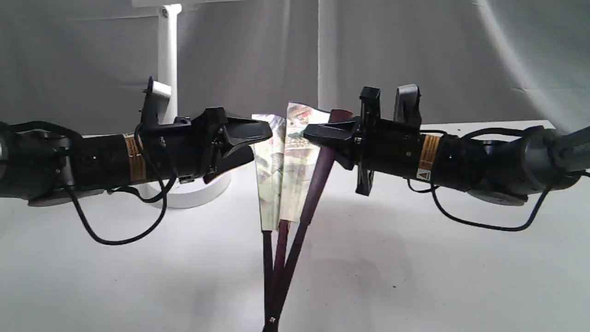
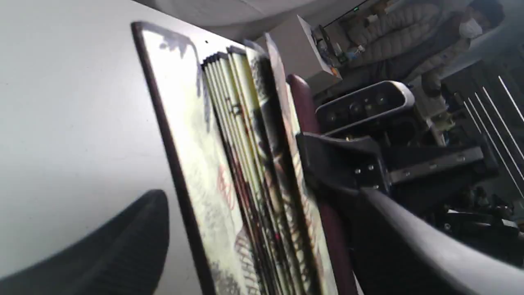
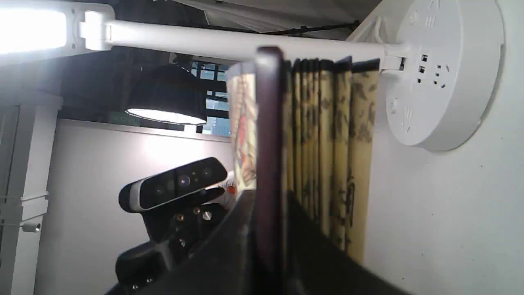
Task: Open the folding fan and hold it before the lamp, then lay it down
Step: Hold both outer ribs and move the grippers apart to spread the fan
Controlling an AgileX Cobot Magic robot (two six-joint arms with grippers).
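Observation:
My grippers will make the leaf [image 1: 297,160] spread into a wide arc when they pull the folding fan's guards apart, because pleats [image 2: 249,157] lie stacked tight in the folding fan's middle.
The folding fan [image 1: 282,166] stands upright and partly spread between my two arms, its pivot low at the front. Its cream painted leaf [image 2: 229,172] shows several pleats. My right gripper [image 1: 309,133] is shut on the maroon guard [image 3: 268,143] on the fan's right side. My left gripper [image 1: 258,143] straddles the fan's left side with its jaws wide; one finger [image 2: 123,246] stands off the dark edge with table showing between. Behind the left arm rises the white lamp [image 1: 168,55], with its round base [image 3: 442,73] and slim post [image 3: 229,41] beyond the fan.
The white table [image 1: 415,258] runs to a grey curtain backdrop [image 1: 461,55]. Black cables [image 1: 115,240] hang under both arms. The lamp head [image 3: 28,28] is lit. Each wrist view shows the other arm's camera [image 2: 364,102].

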